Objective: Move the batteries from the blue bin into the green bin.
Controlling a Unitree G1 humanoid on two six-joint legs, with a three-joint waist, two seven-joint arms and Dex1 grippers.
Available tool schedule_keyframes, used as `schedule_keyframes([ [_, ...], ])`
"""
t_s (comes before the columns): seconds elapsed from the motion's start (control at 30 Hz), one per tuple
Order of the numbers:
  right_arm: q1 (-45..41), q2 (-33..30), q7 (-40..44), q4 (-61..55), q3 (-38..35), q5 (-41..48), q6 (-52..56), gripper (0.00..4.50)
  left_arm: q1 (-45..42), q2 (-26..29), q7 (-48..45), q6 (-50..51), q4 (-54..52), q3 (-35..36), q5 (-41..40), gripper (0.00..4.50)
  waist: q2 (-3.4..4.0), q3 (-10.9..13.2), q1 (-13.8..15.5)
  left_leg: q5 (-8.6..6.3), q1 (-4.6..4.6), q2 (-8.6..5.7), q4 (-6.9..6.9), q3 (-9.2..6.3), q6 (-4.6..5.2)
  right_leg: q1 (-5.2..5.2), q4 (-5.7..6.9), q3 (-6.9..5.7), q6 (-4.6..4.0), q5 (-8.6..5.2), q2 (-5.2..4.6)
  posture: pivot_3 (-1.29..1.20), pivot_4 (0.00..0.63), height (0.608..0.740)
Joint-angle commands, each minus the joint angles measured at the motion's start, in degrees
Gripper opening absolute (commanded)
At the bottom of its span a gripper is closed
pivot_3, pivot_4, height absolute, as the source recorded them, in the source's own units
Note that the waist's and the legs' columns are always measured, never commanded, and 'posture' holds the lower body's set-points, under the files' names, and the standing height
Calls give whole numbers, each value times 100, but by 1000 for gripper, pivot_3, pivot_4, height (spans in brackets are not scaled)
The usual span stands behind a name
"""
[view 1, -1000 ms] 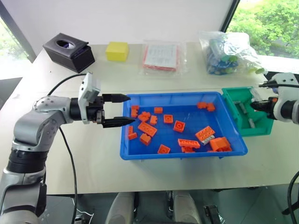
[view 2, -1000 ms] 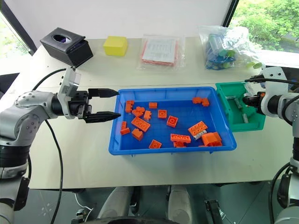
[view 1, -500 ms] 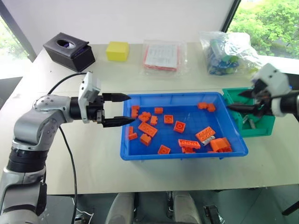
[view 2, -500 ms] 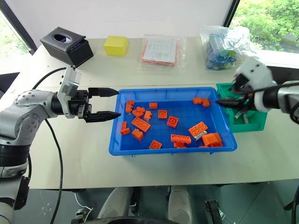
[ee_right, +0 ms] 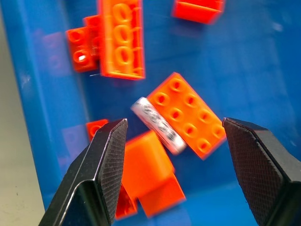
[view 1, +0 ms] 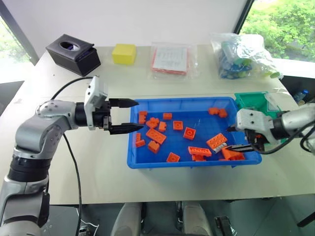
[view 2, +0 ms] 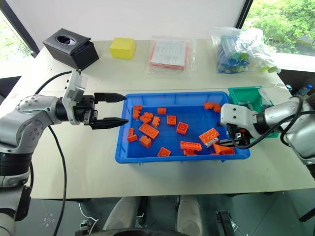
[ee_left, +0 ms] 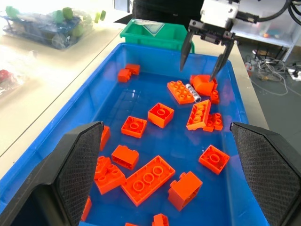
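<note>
The silver battery's loose end point(ee_right: 142, 105) sticks out past the orange block. My right gripper should keep going down with open fingers until they are on both sides of the battery point(ee_right: 160, 125), then close.
The blue bin point(view 1: 192, 163) sits mid-table with several orange bricks scattered inside. One silver battery point(ee_right: 159, 125) lies at its right end, wedged between a flat orange brick point(ee_right: 188, 117) and an orange block point(ee_right: 148, 165). My right gripper point(view 1: 231, 138) hangs open just above that battery point(ee_left: 193, 92), pointing down, its fingers to either side and touching nothing. The green bin point(view 1: 251, 101) stands just past the blue bin's right wall, partly hidden by my right arm. My left gripper point(view 1: 139, 114) is open and empty, level over the blue bin's left rim.
Along the table's far side stand a black tissue box point(view 1: 73, 53), a yellow block point(view 1: 123, 53), a clear bag of red-and-white items point(view 1: 170, 60) and a bag of blue and green parts point(view 1: 241, 55). Bare tabletop lies in front of the blue bin.
My right gripper swung from over the green bin leftward and down into the blue bin's right end, rolling to point downward. Its fingers spread wider. The left arm stayed still.
</note>
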Motion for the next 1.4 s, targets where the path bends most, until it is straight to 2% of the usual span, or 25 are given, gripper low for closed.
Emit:
schedule_keyframes([
  [0.03,4,59,183,-15,-48,-84,-299,3302,12,104,47,13,-196,256,-124,4500,0,0,4,0,0,0,0,0,0,0,0,0,0,0,0,0,150,692],
  [0.47,110,231,555,58,209,-531,-642,3302,89,160,134,-16,-252,329,-165,4500,0,0,10,1,1,-1,2,-1,-2,3,0,0,-1,0,0,0,150,692],
  [0.9,-367,603,728,114,599,-1040,-813,3302,-73,59,136,-85,-117,224,-104,4500,-1,0,7,2,3,-1,2,-2,-3,4,2,0,-1,1,1,0,150,692],
  [1.0,-395,593,761,157,586,-1096,-915,2512,-88,52,139,-92,-113,216,-95,4500,-1,0,10,2,3,-1,3,-2,-4,5,2,0,-1,1,1,0,150,692],
  [1.4,-555,918,691,553,690,-1374,-1026,2512,-118,29,185,-101,-97,226,-90,4500,-1,-1,0,5,6,-1,4,-2,-8,5,6,0,-3,2,2,0,150,692],
])
